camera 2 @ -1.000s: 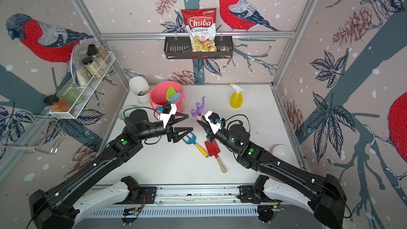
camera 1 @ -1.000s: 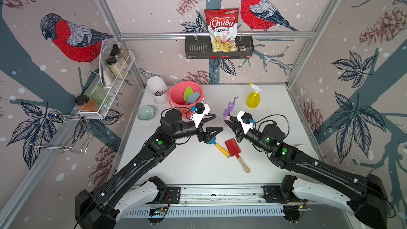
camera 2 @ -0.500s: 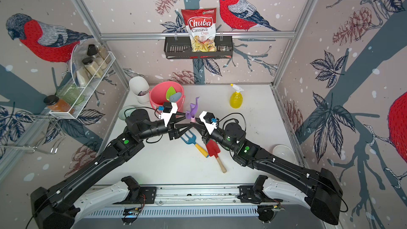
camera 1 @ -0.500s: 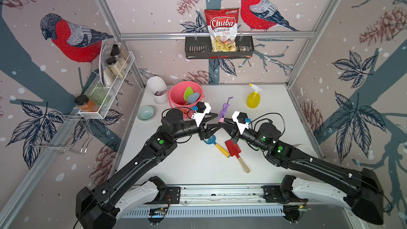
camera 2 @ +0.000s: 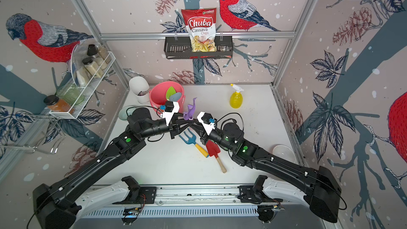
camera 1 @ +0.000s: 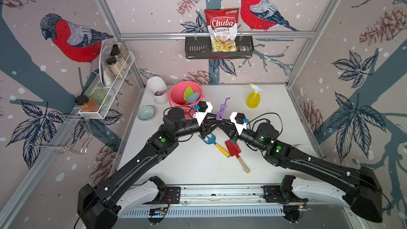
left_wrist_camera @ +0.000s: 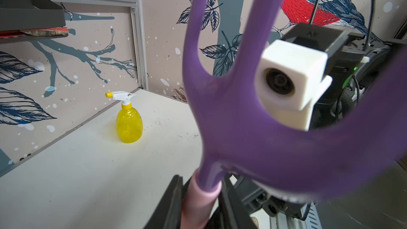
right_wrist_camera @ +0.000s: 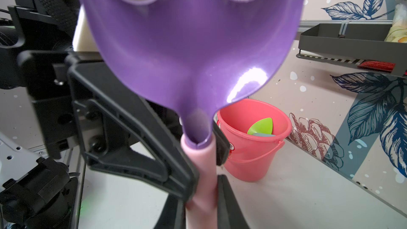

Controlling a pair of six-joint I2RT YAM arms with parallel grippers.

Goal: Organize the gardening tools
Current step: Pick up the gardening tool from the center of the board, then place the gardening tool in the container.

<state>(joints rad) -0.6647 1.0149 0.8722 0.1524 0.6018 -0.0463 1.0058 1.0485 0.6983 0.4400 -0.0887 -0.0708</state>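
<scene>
Next, I open my right gripper and move it away before my left gripper takes the fork to the pink bucket [camera 1: 178,95], because both grippers are holding the purple-pink fork's handle [right_wrist_camera: 200,161].
The purple-pink fork [camera 1: 222,111] stands upright above the table's middle, tines up. Both grippers hold its pink handle. My left gripper [left_wrist_camera: 200,186] has a jaw pressed on each side of the handle, just under the purple head [left_wrist_camera: 242,139]. Lower on the same handle, my right gripper [right_wrist_camera: 202,194] is shut. A blue-yellow fork [camera 1: 211,142] and a red wooden-handled shovel [camera 1: 234,148] lie on the table below the grippers. The yellow spray bottle [camera 1: 253,99] stands at the back right. A green trowel [camera 1: 187,92] and a light-blue trowel [camera 1: 193,98] stand in the pink bucket [camera 1: 176,91].
A white cup [camera 1: 156,87] and a teal bowl [camera 1: 145,113] sit left of the bucket. A white bowl [camera 2: 283,153] lies at the table's right edge. A wire rack [camera 1: 114,69] with jars hangs on the left wall, a black shelf [camera 1: 193,47] with a chips bag on the back wall.
My right gripper carried the fork leftward to meet the left gripper. The left jaws, wide open a second ago, have closed round the pink handle.
</scene>
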